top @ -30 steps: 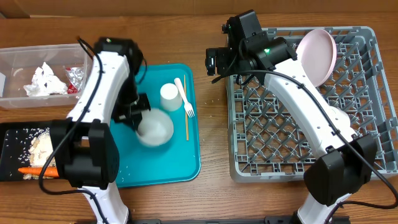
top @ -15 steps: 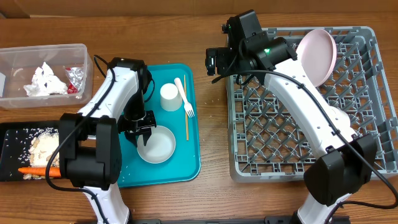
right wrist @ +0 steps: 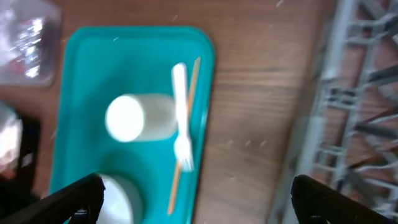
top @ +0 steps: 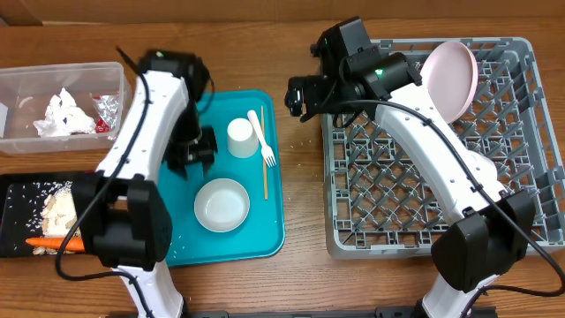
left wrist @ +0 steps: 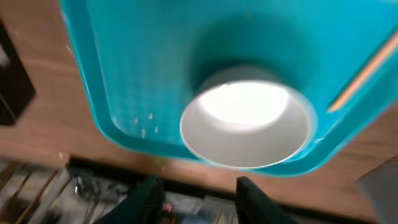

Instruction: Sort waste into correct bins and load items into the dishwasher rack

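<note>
Next, I pull back my left gripper's arm, which hangs over the teal tray [top: 184, 201] beside the bowl, before my right gripper takes the bowl's rim [top: 200, 221] for the rack.
A white bowl [top: 222, 204] stands upright and empty on the teal tray [top: 181, 234]; in the left wrist view the bowl [left wrist: 245, 124] lies just beyond my fingers. My left gripper [top: 194, 152] [left wrist: 199, 202] hovers over the tray behind the bowl, jaws apart, holding nothing. A small white cup [top: 241, 138] [right wrist: 140, 117], a white fork [top: 263, 140] [right wrist: 182, 118] and a wooden stick [top: 265, 172] [right wrist: 185, 137] lie on the tray. The pink plate [top: 450, 78] stands in the grey rack [top: 521, 132]. My right gripper [top: 300, 93] [right wrist: 205, 205] hangs wide open between tray and rack.
The clear tub [top: 18, 84] at the back left holds white napkins [top: 62, 115] and foil with red wrapper [top: 108, 110]. The black tray [top: 13, 190] at the front left holds rice scraps [top: 57, 208] and a carrot [top: 48, 242].
My left gripper has let go of the bowl, which now rests upright on the teal tray, and has drawn back away from it. My right gripper has shifted slightly left.
</note>
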Tool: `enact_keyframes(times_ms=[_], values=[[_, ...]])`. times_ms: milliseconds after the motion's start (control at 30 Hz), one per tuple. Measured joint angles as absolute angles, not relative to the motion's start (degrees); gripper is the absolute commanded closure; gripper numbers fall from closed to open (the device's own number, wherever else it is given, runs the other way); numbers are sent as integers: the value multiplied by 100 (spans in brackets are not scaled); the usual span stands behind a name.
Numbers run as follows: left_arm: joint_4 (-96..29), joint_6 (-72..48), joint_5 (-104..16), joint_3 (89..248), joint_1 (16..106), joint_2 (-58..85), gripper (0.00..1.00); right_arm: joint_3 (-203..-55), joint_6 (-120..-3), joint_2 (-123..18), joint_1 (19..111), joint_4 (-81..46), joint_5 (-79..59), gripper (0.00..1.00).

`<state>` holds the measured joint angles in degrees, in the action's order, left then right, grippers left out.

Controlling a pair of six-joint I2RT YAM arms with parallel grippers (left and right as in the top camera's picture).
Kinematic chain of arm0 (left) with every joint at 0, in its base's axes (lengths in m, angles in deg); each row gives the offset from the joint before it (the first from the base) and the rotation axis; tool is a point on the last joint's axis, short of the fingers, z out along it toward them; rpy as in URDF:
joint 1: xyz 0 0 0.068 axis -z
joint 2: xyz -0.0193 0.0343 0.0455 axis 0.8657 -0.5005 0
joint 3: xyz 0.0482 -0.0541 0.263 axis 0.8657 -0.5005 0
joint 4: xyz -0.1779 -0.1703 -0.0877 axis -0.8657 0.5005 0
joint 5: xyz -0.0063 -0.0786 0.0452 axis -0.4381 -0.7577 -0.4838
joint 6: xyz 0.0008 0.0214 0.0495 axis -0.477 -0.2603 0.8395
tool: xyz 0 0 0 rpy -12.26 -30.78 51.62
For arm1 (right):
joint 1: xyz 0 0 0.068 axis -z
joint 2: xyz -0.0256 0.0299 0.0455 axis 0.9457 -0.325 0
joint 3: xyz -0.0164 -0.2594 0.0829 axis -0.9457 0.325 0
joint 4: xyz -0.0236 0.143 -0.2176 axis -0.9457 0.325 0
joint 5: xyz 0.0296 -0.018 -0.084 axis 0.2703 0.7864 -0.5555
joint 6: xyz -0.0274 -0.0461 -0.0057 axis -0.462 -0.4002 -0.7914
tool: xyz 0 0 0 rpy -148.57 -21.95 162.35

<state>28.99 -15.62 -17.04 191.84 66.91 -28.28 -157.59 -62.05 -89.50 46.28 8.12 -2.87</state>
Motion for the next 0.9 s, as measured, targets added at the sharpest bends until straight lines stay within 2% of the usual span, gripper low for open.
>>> enact_keyframes(times_ms=[167, 200, 467, 533, 600, 900], values=[[2891, -1652, -1593, 20148, 5976, -2769, 43, -15759, -6448, -8950, 4554, 991, 374, 0], [2875, -1691, -1553, 20292, 5751, -2764, 0, -15759, -6520, -8948, 4490, 1037, 446, 0], [2836, -2159, -1378, 20612, 3788, -2738, 0, -15759, -6955, -8983, 3159, 1063, -31, 0], [2836, -2222, -1381, 20612, 3464, -2738, 0, -15759, -7058, -9081, 2705, 1011, -343, 8], [2838, -2259, -1383, 20612, 3204, -2738, 0, -15759, -7215, -9249, 2329, 987, -540, 23], [2836, -2264, -1706, 20612, 2796, -2736, 0, -15740, -7495, -10034, 1459, 1286, -920, 34]])
